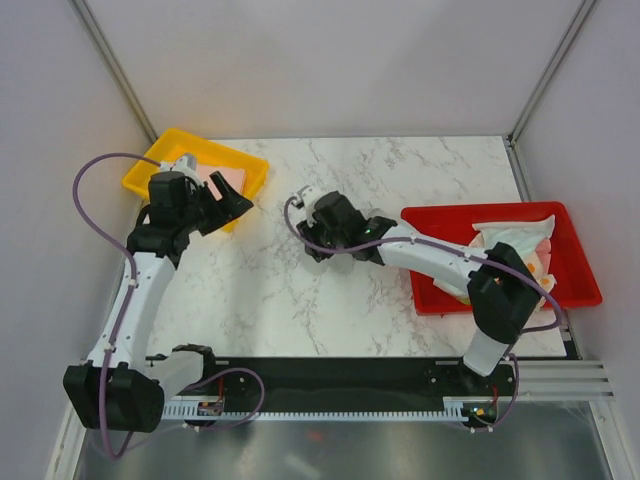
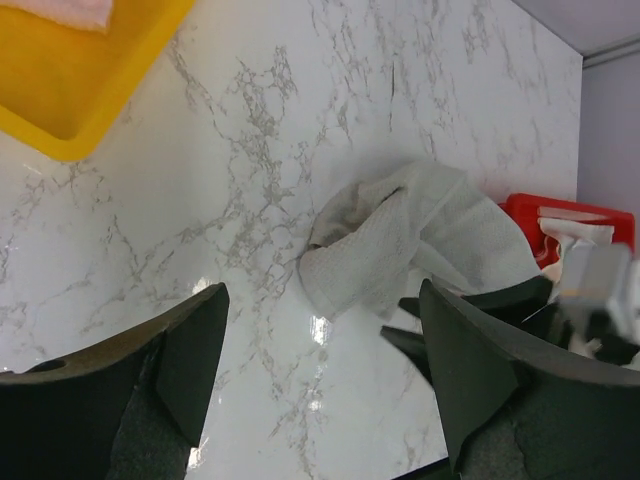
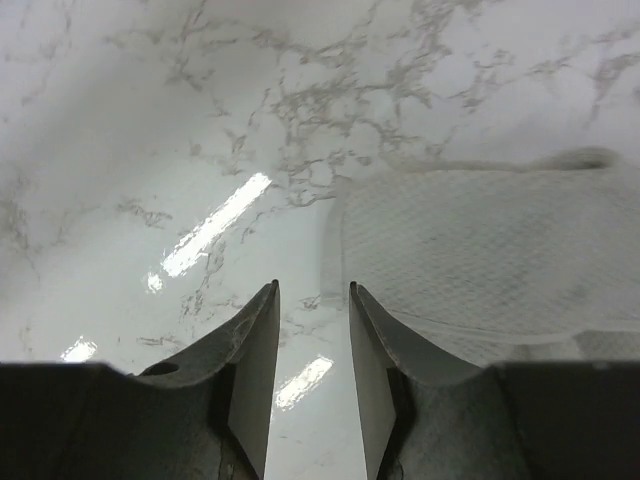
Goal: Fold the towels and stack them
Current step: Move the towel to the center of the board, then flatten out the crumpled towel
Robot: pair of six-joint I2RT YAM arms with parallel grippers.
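Observation:
I expect the pale grey towel (image 3: 465,250) to fall open into long loose folds when I lift it, because a second layer (image 3: 455,344) shows under the towel's near edge.
A pale grey towel (image 2: 400,235) lies crumpled on the marble table (image 1: 400,170) at its middle. Most of it is hidden under my right arm in the top view, where only a pale edge (image 1: 350,262) shows. My right gripper (image 3: 312,290) hovers low at the towel's left edge (image 3: 480,250), open, with that edge between its fingertips. My left gripper (image 2: 320,300) is wide open and empty above the table, beside the yellow tray (image 1: 150,170). A pink towel (image 1: 232,178) lies in that tray. Cream towels with orange shapes (image 1: 515,240) are heaped in the red tray (image 1: 580,285).
The yellow tray (image 2: 60,110) stands at the back left, the red tray (image 2: 530,208) at the right. Both arm bases sit on the black rail (image 1: 330,385) at the near edge. Grey walls close in the back and both sides.

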